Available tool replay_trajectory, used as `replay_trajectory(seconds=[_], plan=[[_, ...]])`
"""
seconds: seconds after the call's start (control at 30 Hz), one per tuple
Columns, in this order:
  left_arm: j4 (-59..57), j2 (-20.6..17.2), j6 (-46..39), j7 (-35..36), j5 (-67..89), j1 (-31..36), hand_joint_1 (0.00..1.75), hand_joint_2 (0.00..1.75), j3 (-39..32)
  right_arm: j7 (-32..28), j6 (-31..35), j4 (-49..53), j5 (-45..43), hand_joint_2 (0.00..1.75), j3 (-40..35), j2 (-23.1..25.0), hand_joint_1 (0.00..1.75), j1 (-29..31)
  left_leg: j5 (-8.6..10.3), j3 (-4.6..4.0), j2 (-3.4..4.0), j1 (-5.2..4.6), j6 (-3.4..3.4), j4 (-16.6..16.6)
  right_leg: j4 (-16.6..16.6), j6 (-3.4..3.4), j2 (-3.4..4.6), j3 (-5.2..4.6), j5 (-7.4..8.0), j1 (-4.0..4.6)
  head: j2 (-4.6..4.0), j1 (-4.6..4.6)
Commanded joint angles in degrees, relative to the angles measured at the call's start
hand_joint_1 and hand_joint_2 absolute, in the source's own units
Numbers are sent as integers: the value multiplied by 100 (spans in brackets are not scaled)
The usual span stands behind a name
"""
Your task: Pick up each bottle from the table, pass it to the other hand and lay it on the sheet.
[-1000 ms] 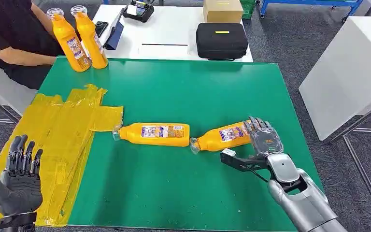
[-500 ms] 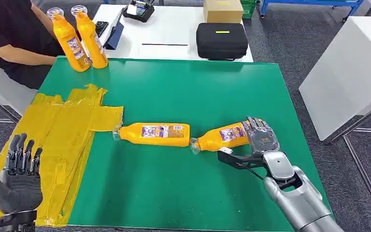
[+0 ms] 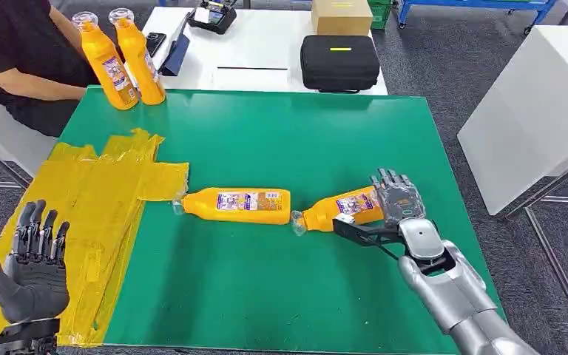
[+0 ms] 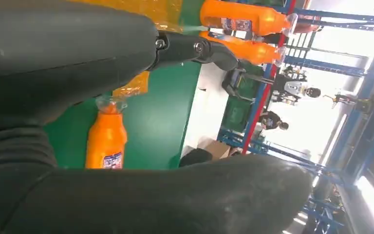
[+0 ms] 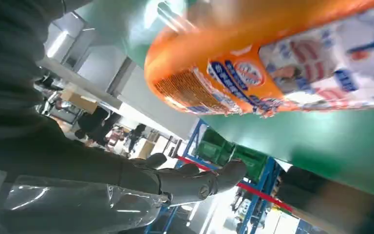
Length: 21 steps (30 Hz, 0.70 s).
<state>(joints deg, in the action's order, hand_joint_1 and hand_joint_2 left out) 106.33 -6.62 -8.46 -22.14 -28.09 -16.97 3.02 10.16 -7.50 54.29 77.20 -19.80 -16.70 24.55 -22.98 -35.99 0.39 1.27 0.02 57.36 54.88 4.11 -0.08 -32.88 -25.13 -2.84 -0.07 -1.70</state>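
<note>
My gripper will make the middle bottle move slightly toward the sheet when it lifts the tilted bottle, because the tilted bottle's cap almost touches the middle bottle.
Two orange bottles lie on the green mat. One bottle is at the middle, and the other bottle lies tilted to its right, with its cap pointing toward the first. My right hand is at the base of the right bottle, fingers spread over its end and the wrist camera's bracket reaching along its near side, without a closed grip. My left hand hovers open, palm up, above the near end of the yellow sheet. The middle bottle appears in the left wrist view.
Two more orange bottles stand upright at the mat's far left corner, beside a seated person in black. A black case and a cardboard box sit on the white table behind. A white table stands to the right.
My right hand has moved slightly to the far side and left at the base of the right bottle, its wrist camera's bracket now along the bottle's near side. The left hand has barely shifted.
</note>
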Motion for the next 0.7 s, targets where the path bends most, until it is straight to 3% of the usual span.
replay_trajectory(seconds=[0.03,0.17,0.27,0.3,0.33,0.7], plan=[[-297,43,17,-3,-220,65,0,0,-154,-76,184,-2394,16,175,-234,186,0,1249,-3,14,9,-1,3,-3,-3,-18,10,8,2,2,0,0],[-381,50,37,-17,-253,130,0,0,-66,-415,141,-2915,-121,175,-298,108,0,1534,-4,22,7,-2,7,-2,-2,-28,8,17,-1,2,0,0],[-587,-52,104,-83,-363,277,0,0,27,-1142,-379,-3239,-464,175,-469,-89,0,1590,0,19,-2,-4,7,-5,-3,-24,-1,15,-1,0,0,0],[-659,-80,109,-104,-396,336,0,0,42,-1364,-489,-3257,-553,175,-541,-172,19,1552,-4,29,-5,-2,8,-3,-3,-36,-3,26,-5,3,0,2],[-722,-108,116,-121,-426,389,0,0,51,-1534,-625,-3305,-639,175,-576,-229,175,1517,0,22,-13,-2,7,-5,-5,-28,-12,22,-4,2,0,0],[-825,-159,93,-209,-617,619,0,0,24,-2015,-348,-3315,-873,175,-1224,-182,175,1591,2,32,-12,4,8,-4,-9,-33,-13,28,0,9,0,2]])
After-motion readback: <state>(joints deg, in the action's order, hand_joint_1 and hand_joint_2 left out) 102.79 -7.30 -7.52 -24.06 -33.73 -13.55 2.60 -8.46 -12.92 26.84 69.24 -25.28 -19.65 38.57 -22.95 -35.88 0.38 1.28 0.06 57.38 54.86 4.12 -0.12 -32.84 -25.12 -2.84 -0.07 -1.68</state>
